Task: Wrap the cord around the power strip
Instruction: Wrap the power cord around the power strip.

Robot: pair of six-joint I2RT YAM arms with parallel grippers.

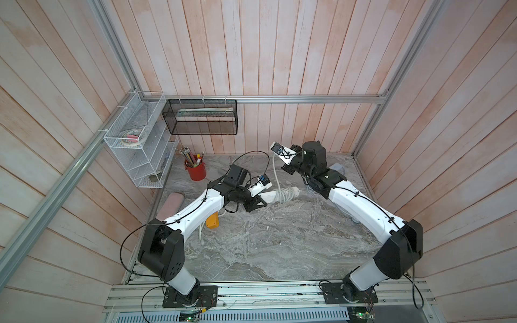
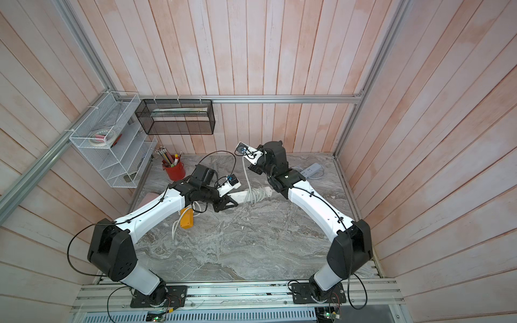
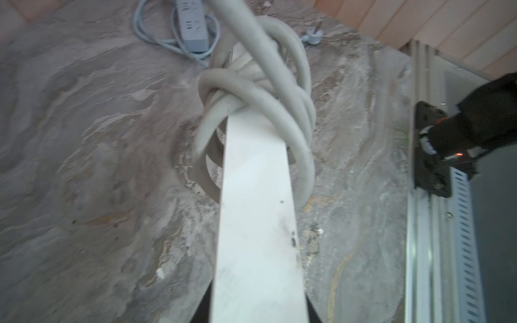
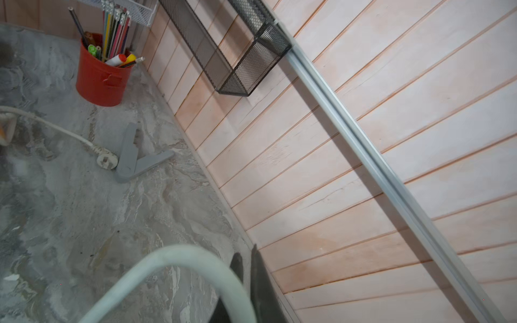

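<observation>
Next, I swing the power strip's far end [image 1: 296, 191] outward with my left gripper before my right gripper reaches underneath, because the cord [image 1: 276, 173] crosses over the power strip toward the back wall.
A long white power strip [image 1: 270, 195] [image 2: 240, 195] sits just above the marble table, with my left gripper [image 1: 256, 203] [image 2: 227, 202] shut on one end. The left wrist view shows the strip [image 3: 257, 223] running out from between the dark fingertips [image 3: 311, 309]. Its thick white cord [image 1: 285, 193] [image 3: 260, 92] is looped several times around the strip's far half. From the coils the cord rises to my right gripper [image 1: 287, 167] [image 2: 253, 167], raised near the back wall. In the right wrist view the cord [image 4: 179, 260] arcs into the shut fingers [image 4: 260, 279].
A grey power strip [image 2: 310, 170] [image 3: 193, 25] lies behind the right arm. An orange block [image 1: 211, 222] with a white cable sits under the left arm. The back left holds a red pen cup [image 1: 195, 169], a grey L-shaped piece [image 4: 134, 159], a white plug [image 4: 106, 160] and wall racks [image 1: 140, 139].
</observation>
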